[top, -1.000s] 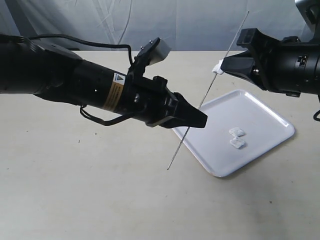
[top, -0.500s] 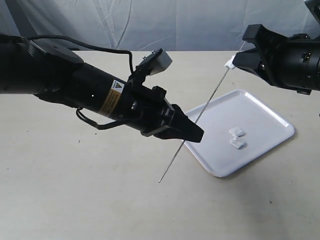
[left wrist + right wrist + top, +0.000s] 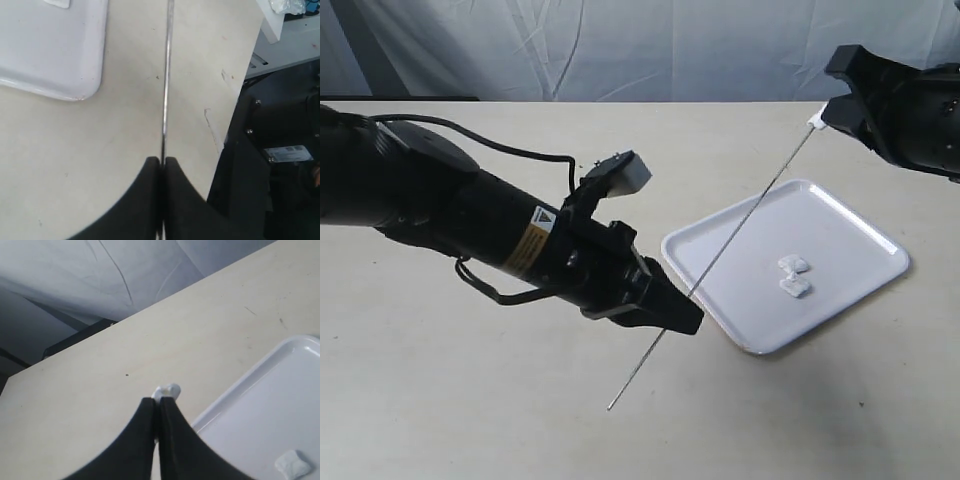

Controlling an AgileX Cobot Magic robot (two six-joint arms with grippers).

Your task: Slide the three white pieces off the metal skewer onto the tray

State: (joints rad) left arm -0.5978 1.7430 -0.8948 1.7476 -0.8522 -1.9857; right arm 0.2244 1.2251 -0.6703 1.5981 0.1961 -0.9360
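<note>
The white piece is at the skewer's very (image 3: 817, 118) tip, so my right gripper should go on pulling it free, then lower it and let it go over the tray's open bottom (image 3: 747, 265).
The thin metal skewer (image 3: 720, 255) slants over the table, and my left gripper (image 3: 688, 320) is shut on its lower part. In the left wrist view the skewer (image 3: 165, 75) runs straight out from between the left gripper's (image 3: 162, 161) closed fingers. My right gripper (image 3: 827, 114) is shut on one white piece (image 3: 815, 122) at the skewer's upper end, and that piece (image 3: 167, 389) pokes out past the right gripper (image 3: 159, 401). Two white pieces (image 3: 793, 265) (image 3: 796, 288) lie on the white tray (image 3: 845, 235); one piece (image 3: 294, 464) shows in the right wrist view.
The tray (image 3: 280, 405) sits on a beige table (image 3: 470, 400) at the right. A white cloth backdrop (image 3: 620, 45) hangs behind. The table's edge and dark equipment (image 3: 270, 150) show in the left wrist view, beside the tray's corner (image 3: 50, 50).
My left gripper has drawn the skewer down and to the left. The right gripper has moved up and right with the white piece, which now sits at the skewer's very end.
</note>
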